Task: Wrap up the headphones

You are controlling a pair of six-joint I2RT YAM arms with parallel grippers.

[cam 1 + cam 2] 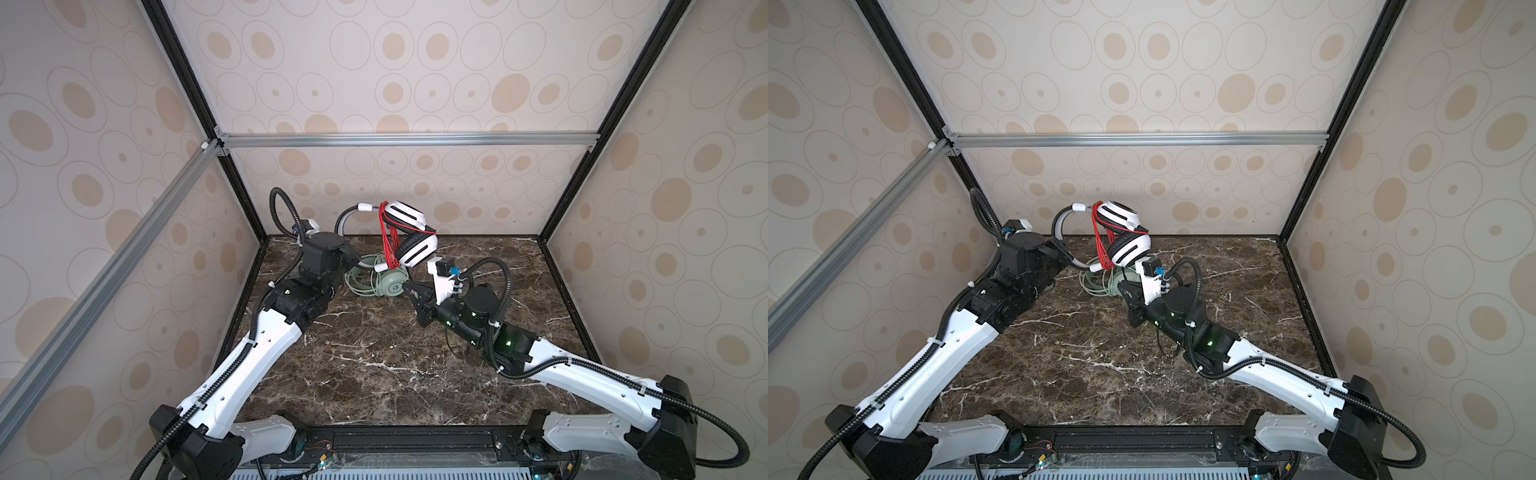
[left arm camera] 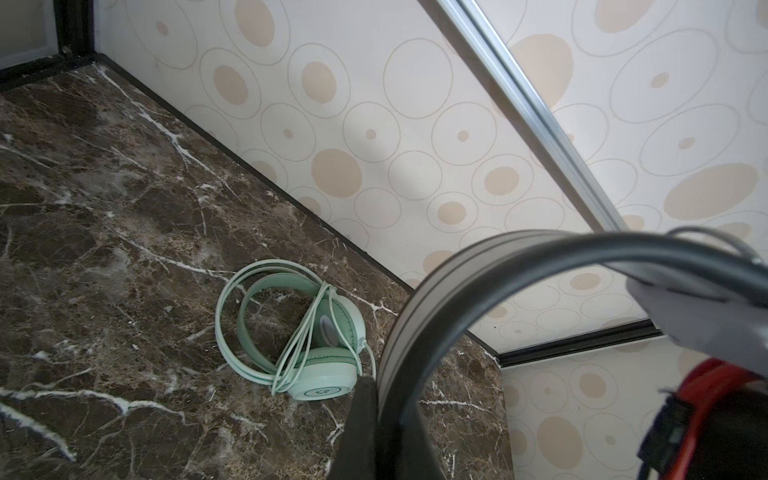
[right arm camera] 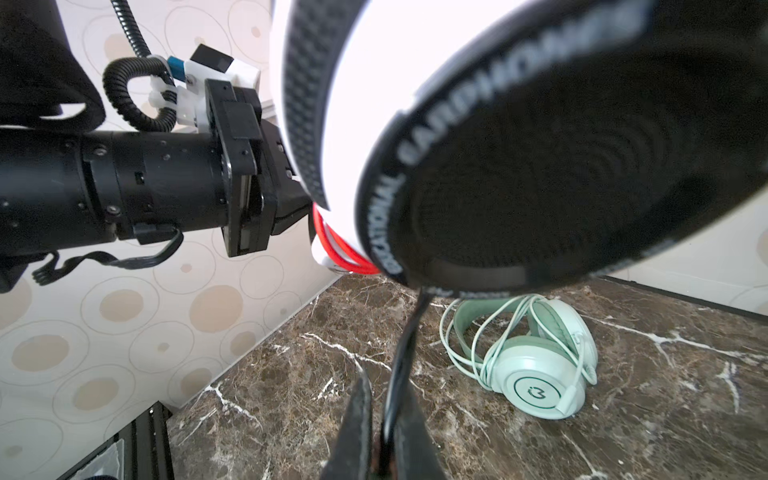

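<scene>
My right gripper should keep lowering the black plug end (image 3: 406, 344) of the headphones' cable and let go of it above the table, as the red cable (image 1: 390, 238) circles the headphones that my left gripper holds.
The white-and-black headphones (image 1: 415, 249) (image 1: 1129, 247) hang in the air near the back wall, with a red cable (image 1: 388, 241) looped in several turns around them. My left gripper (image 1: 356, 261) (image 2: 376, 386) is shut on their grey headband (image 2: 457, 266). My right gripper (image 1: 408, 286) (image 3: 384, 395) is shut on a thin black stalk (image 3: 409, 332) that comes down from the lower earcup (image 3: 561, 166). The mint-green headphones (image 1: 388, 286) (image 2: 328, 374) (image 3: 536, 382) lie on the marble table below, with their pale cable coiled around them.
The dark marble table (image 1: 374, 365) is closed in by patterned walls on three sides, with a black frame edge along its base. An aluminium rail (image 1: 395, 139) crosses the back wall. Both arms reach in from the front edge.
</scene>
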